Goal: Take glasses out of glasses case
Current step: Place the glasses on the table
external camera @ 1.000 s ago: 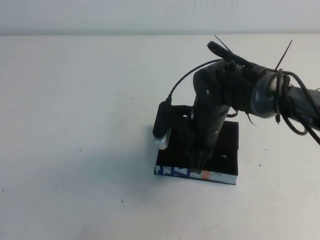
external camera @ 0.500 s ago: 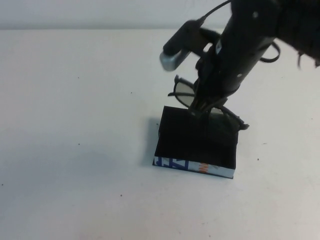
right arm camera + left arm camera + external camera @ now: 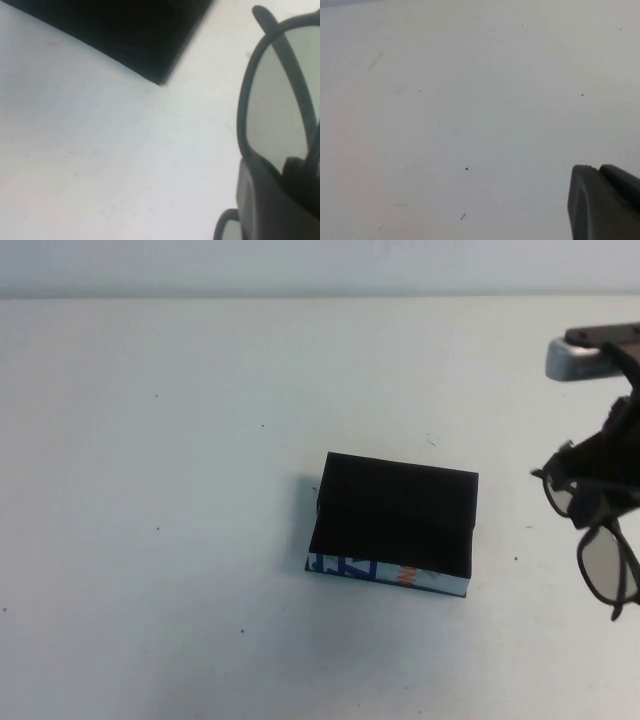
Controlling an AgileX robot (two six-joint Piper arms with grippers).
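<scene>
The glasses [image 3: 604,565] are hanging clear of the glasses case, above open white table [image 3: 553,602]. My right gripper should go on lowering them until they touch the table, then let go.
The glasses case [image 3: 395,515] is a black box on the white table, with its white lettered side panel [image 3: 385,573] facing me; no glasses show in it. My right gripper [image 3: 598,495] is at the far right, clear of the case, shut on the glasses [image 3: 603,562], which hang from it above the table. In the right wrist view the grey lens and dark frame [image 3: 277,100] sit by my right gripper [image 3: 285,175], with a corner of the case [image 3: 125,30] behind. My left gripper [image 3: 600,172] is shut and empty over bare table, out of the high view.
The white table [image 3: 150,490] spreads wide to the left of the case and in front of it. A pale back wall [image 3: 300,265] borders the table's far edge.
My right gripper has lifted the glasses out of the case and carried them to the right, away from it. The case stays where it was.
</scene>
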